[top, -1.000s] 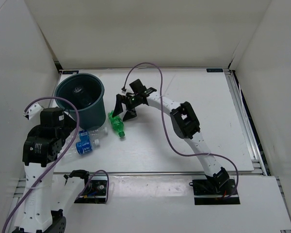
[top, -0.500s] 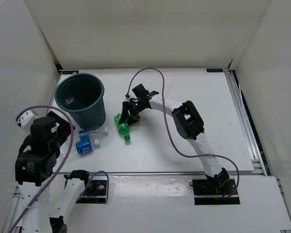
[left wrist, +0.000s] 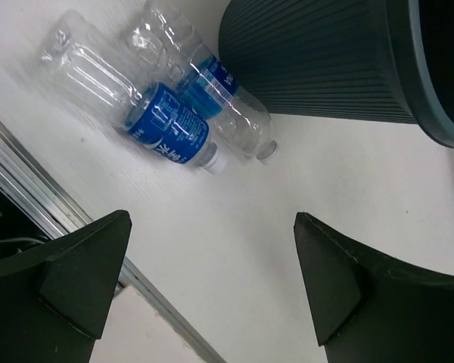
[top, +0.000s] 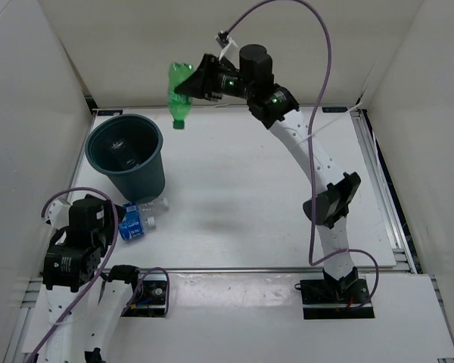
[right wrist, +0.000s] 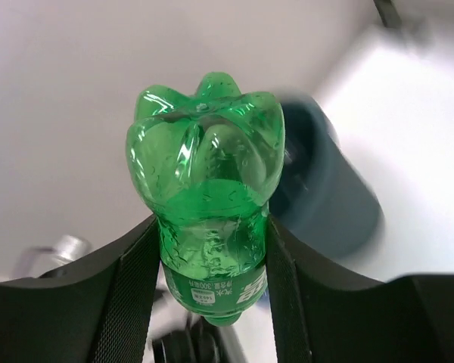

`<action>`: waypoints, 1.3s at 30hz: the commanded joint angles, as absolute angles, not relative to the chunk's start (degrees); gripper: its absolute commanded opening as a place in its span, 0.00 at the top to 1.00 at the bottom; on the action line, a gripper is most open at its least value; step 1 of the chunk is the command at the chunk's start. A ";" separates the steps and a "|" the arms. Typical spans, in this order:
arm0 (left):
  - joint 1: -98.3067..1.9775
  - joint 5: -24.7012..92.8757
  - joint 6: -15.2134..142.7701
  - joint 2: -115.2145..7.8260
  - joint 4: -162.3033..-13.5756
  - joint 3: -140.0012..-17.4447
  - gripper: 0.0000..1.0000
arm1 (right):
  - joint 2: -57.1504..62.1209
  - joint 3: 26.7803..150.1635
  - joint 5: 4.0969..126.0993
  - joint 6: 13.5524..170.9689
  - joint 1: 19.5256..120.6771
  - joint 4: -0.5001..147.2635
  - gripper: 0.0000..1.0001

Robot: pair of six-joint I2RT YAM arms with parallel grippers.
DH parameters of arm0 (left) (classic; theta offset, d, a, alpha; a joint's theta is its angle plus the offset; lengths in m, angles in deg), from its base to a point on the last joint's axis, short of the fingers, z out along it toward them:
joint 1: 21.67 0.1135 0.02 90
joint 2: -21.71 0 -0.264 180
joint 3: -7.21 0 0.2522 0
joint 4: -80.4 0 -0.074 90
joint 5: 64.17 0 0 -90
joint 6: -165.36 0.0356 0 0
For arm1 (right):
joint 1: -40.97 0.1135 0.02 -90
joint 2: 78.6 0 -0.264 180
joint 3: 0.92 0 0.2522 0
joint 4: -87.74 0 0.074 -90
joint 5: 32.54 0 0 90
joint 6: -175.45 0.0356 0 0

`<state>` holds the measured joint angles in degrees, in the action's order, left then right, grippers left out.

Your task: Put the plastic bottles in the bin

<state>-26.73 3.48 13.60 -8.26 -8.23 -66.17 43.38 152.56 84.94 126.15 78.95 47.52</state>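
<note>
The bottle farther from the bin (left wrist: 110,79) lies at an angle to the left gripper's fingers, so the left gripper should turn to line up with the bottle and grip its blue label (left wrist: 166,125).
My right gripper (top: 199,83) is raised high over the back of the table and shut on a bright green plastic bottle (top: 179,96). The bottle hangs cap down, up and to the right of the bin (top: 127,155). In the right wrist view the green bottle (right wrist: 208,204) sits squeezed between both pads, with the blurred bin (right wrist: 329,197) behind it. Two clear bottles with blue labels (top: 136,220) lie on the table in front of the bin. The left wrist view shows them (left wrist: 170,132) side by side against the bin's ribbed wall (left wrist: 318,60). My left gripper (left wrist: 212,287) stands open and empty, near them.
White walls close in the table on three sides. A metal rail (left wrist: 53,204) runs along the table's near edge by the left arm. A purple cable (top: 287,15) arcs above the raised right arm.
My right gripper shut on the green bottle on the table and lifted it high toward the back, beside the bin. The left arm drew back toward its base, jaws staying open.
</note>
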 commanded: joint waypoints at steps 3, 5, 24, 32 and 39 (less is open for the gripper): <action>-26.94 3.86 5.92 -7.38 -4.19 -67.19 0.00 | 50.23 155.29 77.16 128.62 86.04 66.58 0.76; -26.94 3.33 7.14 -9.12 -4.19 -69.64 0.00 | 55.23 160.64 75.66 127.81 87.64 70.17 0.74; -26.94 8.50 -3.36 -9.85 -4.19 -56.95 0.00 | 35.52 151.89 54.73 110.32 93.09 60.03 0.00; -26.94 10.98 -21.39 -3.43 -14.80 -40.05 0.00 | 24.76 149.13 55.96 108.91 93.62 47.72 0.00; -26.94 4.21 -21.85 -11.85 -22.81 -37.58 0.00 | 20.81 147.84 59.39 107.69 93.62 40.94 0.00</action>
<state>-26.75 9.23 -17.09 -8.48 -19.25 -37.73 20.76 148.95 57.97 110.05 93.51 46.97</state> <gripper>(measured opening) 0.997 0.998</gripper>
